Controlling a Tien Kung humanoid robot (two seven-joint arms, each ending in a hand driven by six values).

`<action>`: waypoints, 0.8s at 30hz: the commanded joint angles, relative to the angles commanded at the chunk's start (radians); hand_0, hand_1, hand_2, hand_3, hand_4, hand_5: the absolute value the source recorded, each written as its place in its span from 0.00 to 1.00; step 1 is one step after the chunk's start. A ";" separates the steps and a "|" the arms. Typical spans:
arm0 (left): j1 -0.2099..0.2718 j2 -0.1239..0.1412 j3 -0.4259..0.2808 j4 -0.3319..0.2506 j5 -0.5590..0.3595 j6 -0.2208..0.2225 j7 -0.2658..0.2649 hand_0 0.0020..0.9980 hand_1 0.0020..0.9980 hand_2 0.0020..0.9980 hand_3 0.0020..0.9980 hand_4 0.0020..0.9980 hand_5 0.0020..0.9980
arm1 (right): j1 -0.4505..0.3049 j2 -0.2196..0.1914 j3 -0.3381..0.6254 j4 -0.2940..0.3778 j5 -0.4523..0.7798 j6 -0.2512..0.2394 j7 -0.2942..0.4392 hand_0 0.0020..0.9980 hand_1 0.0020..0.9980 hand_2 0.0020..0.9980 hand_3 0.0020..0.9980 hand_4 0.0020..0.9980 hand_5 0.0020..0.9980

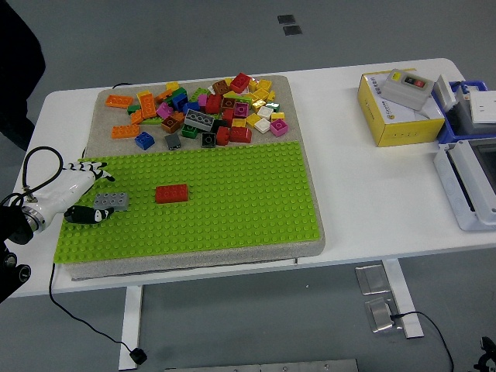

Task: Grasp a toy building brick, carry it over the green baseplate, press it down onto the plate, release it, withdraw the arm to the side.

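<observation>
The green baseplate [232, 209] rests unclamped over the beige mat [201, 261], so it will shift a little and take the red brick along when the robot presses the grey brick.
A green baseplate [232, 209] lies on a beige mat on the white table. A grey brick [114, 201] sits on the plate near its left edge, and a red brick [171, 194] sits on it further right. My left hand [105, 194] comes in from the left. Its fingers [94, 167] are spread above the grey brick and its thumb [87, 215] lies along the brick's lower left corner. It does not grip the brick. A pile of several loose coloured bricks [213, 112] lies on the mat behind the plate. My right hand is partly in view at the bottom right corner.
A yellow box with a grey switch unit [399, 108] stands at the back right. Blue and white trays [469, 170] sit at the right edge. A dark-clothed person [14, 77] is at the top left. A black cable [35, 159] loops by my left wrist.
</observation>
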 joint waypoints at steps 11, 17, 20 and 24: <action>0.002 -0.001 0.000 0.007 -0.019 0.007 -0.013 1.00 1.00 1.00 0.75 0.77 0.36 | 0.000 0.000 -0.001 0.000 0.003 0.000 0.002 0.64 0.62 0.68 0.77 0.56 1.00; 0.001 -0.001 0.001 0.012 -0.026 0.010 -0.019 1.00 1.00 1.00 0.74 0.77 0.36 | 0.000 0.001 -0.002 -0.001 0.003 0.001 0.003 0.64 0.63 0.68 0.77 0.56 1.00; 0.000 -0.002 0.004 0.014 -0.030 0.012 -0.021 1.00 1.00 1.00 0.74 0.76 0.36 | 0.000 0.001 -0.003 -0.001 0.005 0.001 0.003 0.64 0.63 0.68 0.77 0.56 1.00; 0.000 -0.003 0.018 0.015 -0.033 0.013 -0.022 1.00 1.00 1.00 0.73 0.76 0.35 | 0.000 0.001 -0.001 0.000 0.001 0.001 0.001 0.64 0.63 0.68 0.77 0.56 1.00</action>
